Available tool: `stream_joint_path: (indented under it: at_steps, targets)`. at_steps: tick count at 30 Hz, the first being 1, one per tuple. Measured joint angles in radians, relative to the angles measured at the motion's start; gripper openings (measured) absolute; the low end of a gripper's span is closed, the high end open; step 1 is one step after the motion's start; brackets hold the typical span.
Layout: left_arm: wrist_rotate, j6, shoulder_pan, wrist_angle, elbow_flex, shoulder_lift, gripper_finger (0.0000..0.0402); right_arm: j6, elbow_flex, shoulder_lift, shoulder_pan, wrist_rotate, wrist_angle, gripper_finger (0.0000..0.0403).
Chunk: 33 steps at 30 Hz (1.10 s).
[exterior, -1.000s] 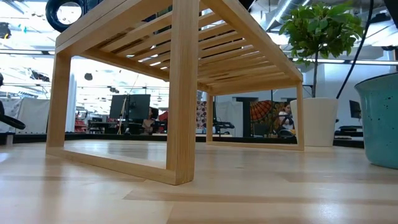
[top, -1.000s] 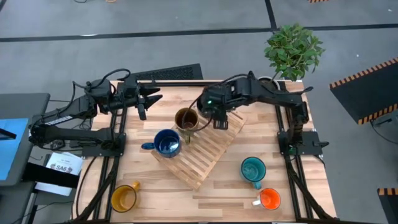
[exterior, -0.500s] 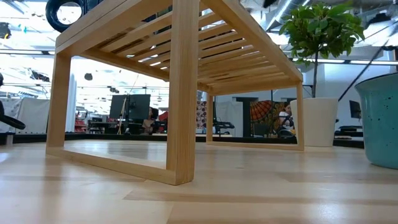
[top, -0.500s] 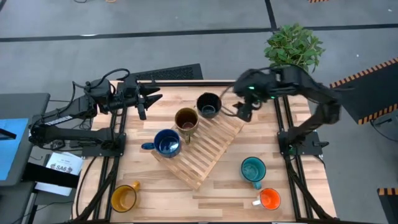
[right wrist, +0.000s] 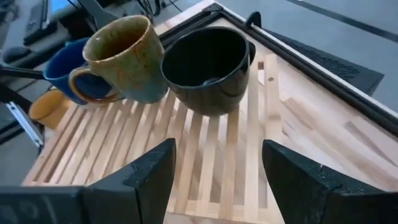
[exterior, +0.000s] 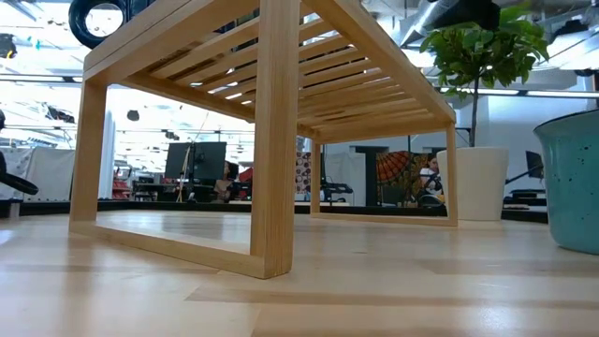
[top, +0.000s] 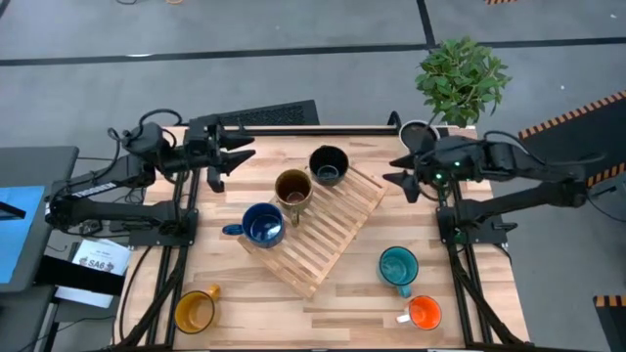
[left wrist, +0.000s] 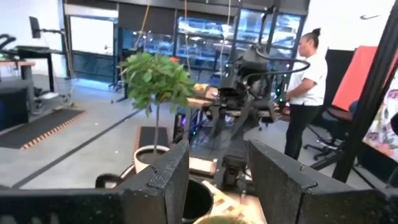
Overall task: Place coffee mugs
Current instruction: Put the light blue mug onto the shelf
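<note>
My open right gripper should keep moving toward the teal mug's near rim (top: pixel 406 250) until its fingers are on both sides of it, as the teal mug (top: pixel 398 266) stands opening up and clear of the orange mug.
A slatted wooden rack (top: pixel 318 235) lies slantwise mid-table. On it stand the black mug (top: pixel 328 164) (right wrist: pixel 208 59) at its far end, the olive-brown mug (top: pixel 293 188) (right wrist: pixel 121 59) beside it and the dark blue mug (top: pixel 262 224) (right wrist: pixel 62 68). The teal mug (top: pixel 398 266) (exterior: pixel 571 178), the orange mug (top: pixel 424 312) and the yellow mug (top: pixel 194 311) rest on the table. My right gripper (top: pixel 396 174) (right wrist: pixel 217 180) is open, to the right of the rack's far end, facing the black mug. My left gripper (top: pixel 235 156) (left wrist: pixel 217 186) is open near the far left corner.
A potted plant (top: pixel 460 78) (exterior: pixel 482 183) in a white pot stands on the table, near its far right corner. A person (left wrist: pixel 305 81) stands in the room behind the right arm. Bare tabletop lies between the rack and the near edge, between the yellow and teal mugs.
My right gripper has drawn back from over the rack's far end toward the table's right edge. The black mug, hidden under that gripper before, now stands uncovered on the rack beside the olive-brown mug.
</note>
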Motion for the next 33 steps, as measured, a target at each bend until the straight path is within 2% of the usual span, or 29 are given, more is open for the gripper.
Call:
stream_joint_path:
  at_steps: [4, 7, 12, 15, 17, 20, 24, 28, 33]
  targets:
    - [-0.019, -0.001, 0.001, -0.011, 0.000, 0.000, 0.0149, 0.033, -0.001, -0.014, 0.002, -0.001, -0.002, 0.0265]
    - [-0.020, -0.017, 0.000, -0.015, 0.000, 0.000, 0.0149, 0.169, 0.018, 0.000, 0.001, -0.044, -0.063, 0.0265]
    - [-0.037, -0.018, 0.000, -0.015, 0.000, 0.000, 0.0149, 0.359, 0.042, 0.087, 0.028, -0.265, -0.398, 0.0265]
    - [-0.072, -0.019, 0.000, -0.021, 0.000, 0.000, 0.0149, 0.445, 0.031, 0.151, 0.109, -0.314, -0.591, 0.0265]
    - [-0.077, -0.017, 0.000, -0.021, 0.000, 0.000, 0.0149, 0.493, -0.001, 0.182, 0.174, -0.329, -0.637, 0.0265]
    - [-0.076, -0.017, 0.000, -0.021, 0.000, 0.000, 0.0149, 0.578, -0.061, 0.215, 0.272, -0.349, -0.613, 0.0265]
    - [-0.076, -0.018, 0.000, -0.021, 0.000, 0.000, 0.0149, 0.700, -0.150, 0.241, 0.374, -0.349, -0.477, 0.0265]
    - [-0.089, -0.023, 0.000, -0.021, 0.000, 0.000, 0.0149, 0.795, -0.224, 0.243, 0.424, -0.347, -0.338, 0.0265]
    - [-0.094, -0.024, 0.000, -0.021, 0.000, 0.000, 0.0149, 0.885, -0.277, 0.258, 0.463, -0.341, -0.310, 0.0265]
